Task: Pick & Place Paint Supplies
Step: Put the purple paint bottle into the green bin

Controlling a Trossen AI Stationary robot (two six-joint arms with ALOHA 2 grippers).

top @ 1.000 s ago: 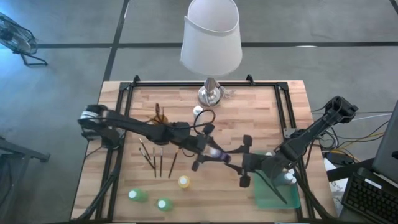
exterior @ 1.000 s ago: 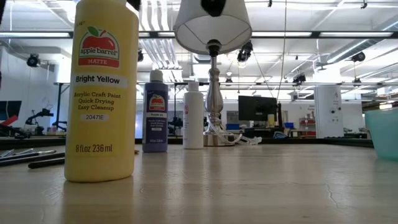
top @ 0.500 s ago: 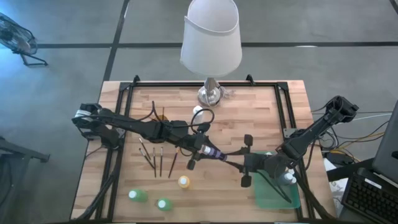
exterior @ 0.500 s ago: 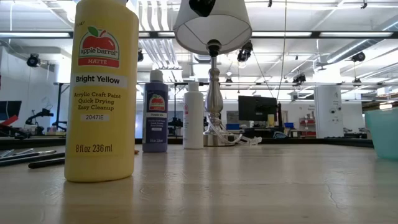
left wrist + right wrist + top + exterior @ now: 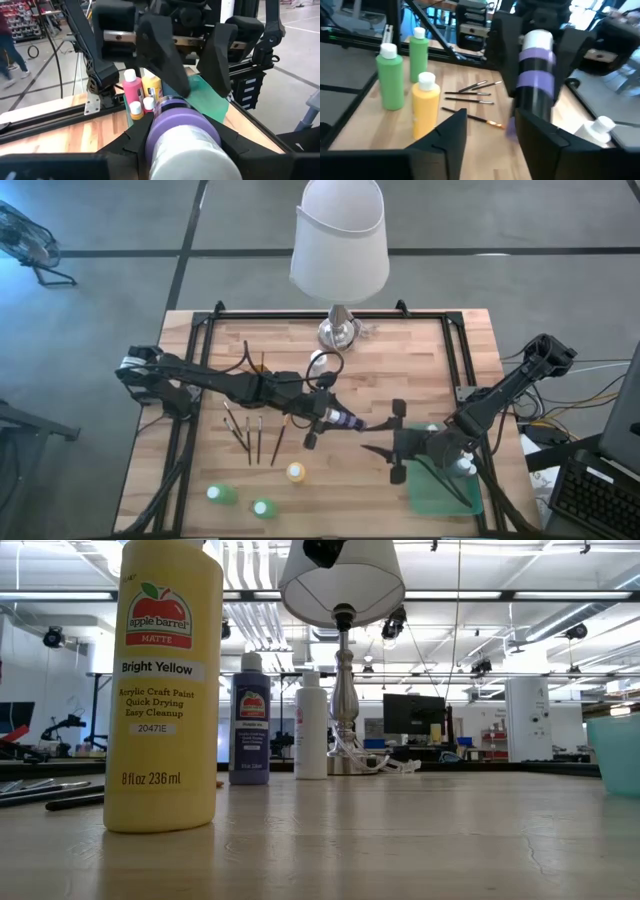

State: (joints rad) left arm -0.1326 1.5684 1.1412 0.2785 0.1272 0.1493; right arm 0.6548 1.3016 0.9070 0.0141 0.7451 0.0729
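Observation:
Next, I move my right gripper outward and sideways to line up the gap (image 5: 379, 438) between both its fingers with the purple bottle's base end (image 5: 357, 422), because that end lies beside one of those fingers.
A purple paint bottle (image 5: 346, 421) hangs level over the middle of the table, with my left gripper (image 5: 336, 420) shut on it. Its purple base end (image 5: 536, 107) points at my right gripper (image 5: 368, 437). That gripper is open and faces the bottle from the table's right, one finger close to the base end. On the table stand a yellow bottle (image 5: 295, 472), two green bottles (image 5: 220, 494) and a white bottle (image 5: 318, 358). Several dark brushes (image 5: 255, 435) lie flat on the table's left half. My left gripper pinches the purple bottle between its two fingers at the white-capped end (image 5: 192, 155). The fingers come level from the table's left and lie along the bottle. The bottle is lifted clear of the table, its base end free. My right gripper: I cannot tell whether a finger touches the base end.
A tall lamp (image 5: 338, 240) stands at the table's far middle. A green tray (image 5: 447, 492) at the near right holds pink and yellow bottles (image 5: 132, 87). In the low view a big yellow bottle (image 5: 165, 690) and a second purple bottle (image 5: 250, 720) stand on the table.
My left gripper has drawn the purple bottle a little toward the table's far left and tipped up slightly. My right gripper's fingers narrowed toward the bottle's free end half a second ago and now stand apart again.

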